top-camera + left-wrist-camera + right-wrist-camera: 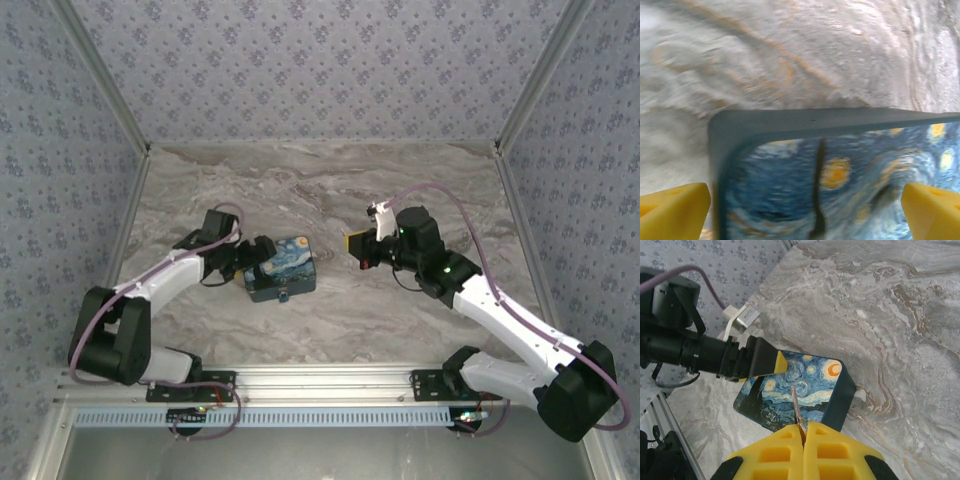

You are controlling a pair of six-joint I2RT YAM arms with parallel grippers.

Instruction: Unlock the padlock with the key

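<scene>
The box [284,262] is sitting apart from the key in the robot's right gripper, so next the left gripper slides the box toward the key and then takes the padlock [283,296] first.
My right gripper [803,427] is shut on the key [796,405], a thin metal blade that sticks out past the yellow fingertips toward the starry-night box [812,380]. From above, this gripper [355,243] hangs to the right of the box [282,268], apart from it. My left gripper [262,250] is open at the box's left end, its yellow fingertips [672,210] spread wide over the printed lid [840,175]. A tiny bump [284,295] sits on the box's near side, but it is too small to tell if it is the padlock.
The box rests on a marble-patterned tabletop [330,180]. Patterned walls [300,60] enclose the back and both sides. A metal rail [330,378] with the arm bases runs along the near edge.
</scene>
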